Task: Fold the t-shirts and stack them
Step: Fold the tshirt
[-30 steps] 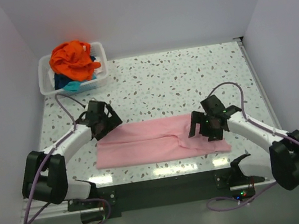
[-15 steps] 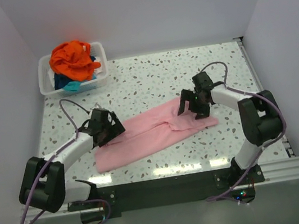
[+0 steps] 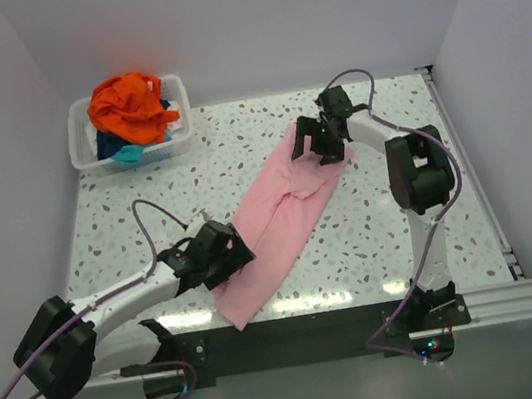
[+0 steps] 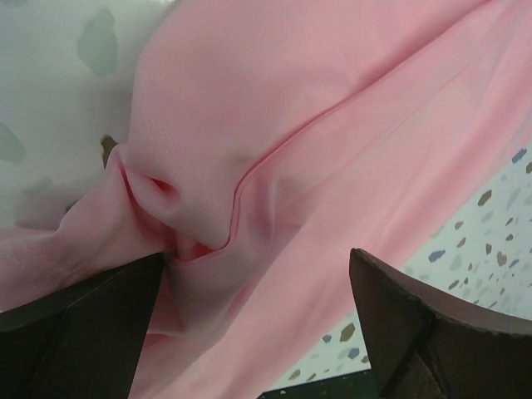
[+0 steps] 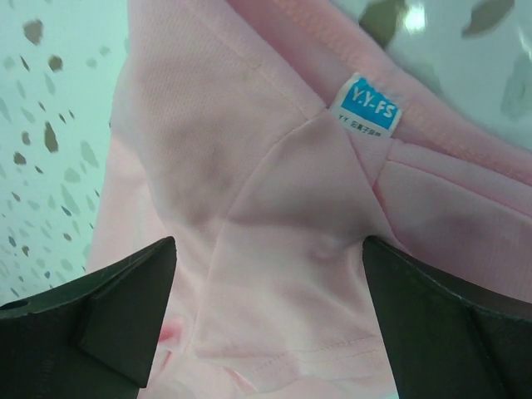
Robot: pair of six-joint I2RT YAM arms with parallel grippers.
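Observation:
My left gripper needs to back away because the light pink t-shirt [image 3: 280, 213] lies slanted across the table. I should then turn the t-shirt straight before I take its near hem [image 3: 239, 319].
The light pink t-shirt [image 3: 283, 212] lies folded into a long strip, running diagonally from back right to front left. My left gripper [image 3: 223, 259] is over its near end. Its jaws are wide apart and the left finger [image 4: 83, 332] touches a bunched fold of the pink cloth [image 4: 316, 150]. My right gripper [image 3: 321, 142] is over its far end, jaws wide apart over the collar area [image 5: 274, 249], where a blue label [image 5: 371, 102] shows. The bright orange t-shirt [image 3: 133, 104] tops a heap in the bin, with teal cloth [image 3: 127, 153] under it.
The white plastic bin [image 3: 86, 147] stands at the back left corner of the speckled table [image 3: 433, 234]. White walls close in the left, back and right sides. The right arm is stretched far back along the right side.
The pink shirt swung from lying across the near edge to a diagonal. My right gripper moved to the back with its end; my left gripper moved nearer and rightward with the other end.

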